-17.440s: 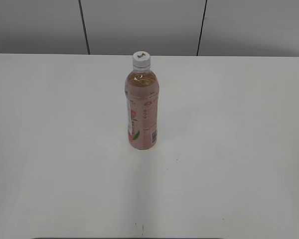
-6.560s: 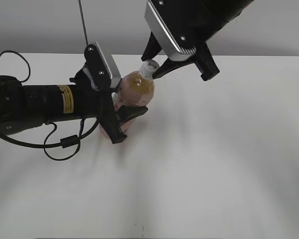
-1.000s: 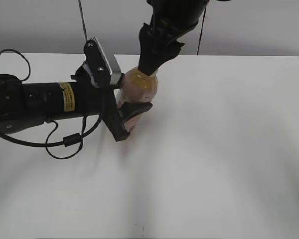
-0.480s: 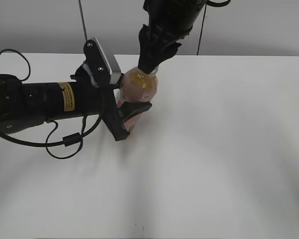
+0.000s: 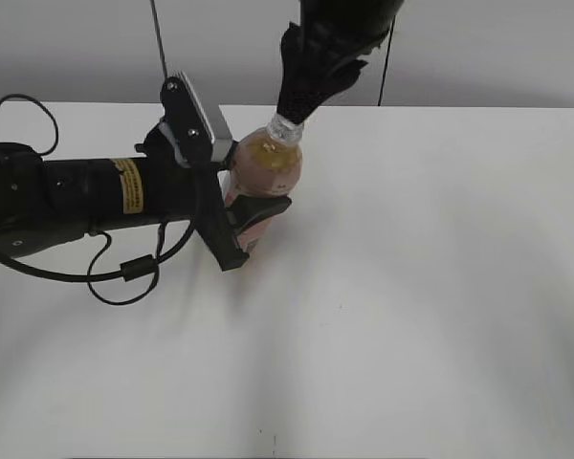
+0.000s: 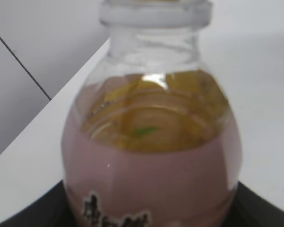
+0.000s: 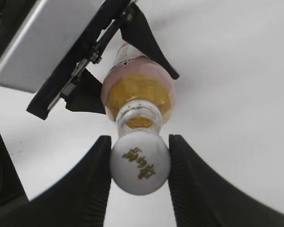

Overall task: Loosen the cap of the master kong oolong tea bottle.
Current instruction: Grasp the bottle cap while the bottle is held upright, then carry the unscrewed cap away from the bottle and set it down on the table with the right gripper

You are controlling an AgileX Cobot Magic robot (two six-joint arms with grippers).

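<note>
My left gripper is holding the bottle, which leans toward my right gripper with its neck open (image 5: pixel 285 130). My left gripper should tip the bottle back upright onto the white table (image 5: pixel 270 293) before letting go of it.
The master kong oolong tea bottle (image 5: pixel 268 168) is held tilted above the white table, amber tea above its pink label. My left gripper (image 5: pixel 248 212) is shut on its body; the left wrist view shows the bottle (image 6: pixel 150 156) close up between the dark fingers (image 6: pixel 149 218). My right gripper (image 7: pixel 140 150) is shut on the white cap (image 7: pixel 140 163), held just above the neck (image 7: pixel 138 116), whose rim shows open with tea inside. In the exterior view the right gripper (image 5: pixel 302 101) hangs just over the bare neck (image 5: pixel 285 128); the cap is hidden there.
The white table (image 5: pixel 430 287) stretches out to the right and front. The left arm and its cable (image 5: pixel 124 273) lie across the table's left side. A grey wall (image 5: pixel 497 48) runs behind the far edge.
My right gripper has risen and shifted slightly right off the bottle top, and the bare neck now shows beneath it. The left gripper has come in from the left and gripped the bottle, which has stayed near its old place but now tilts.
</note>
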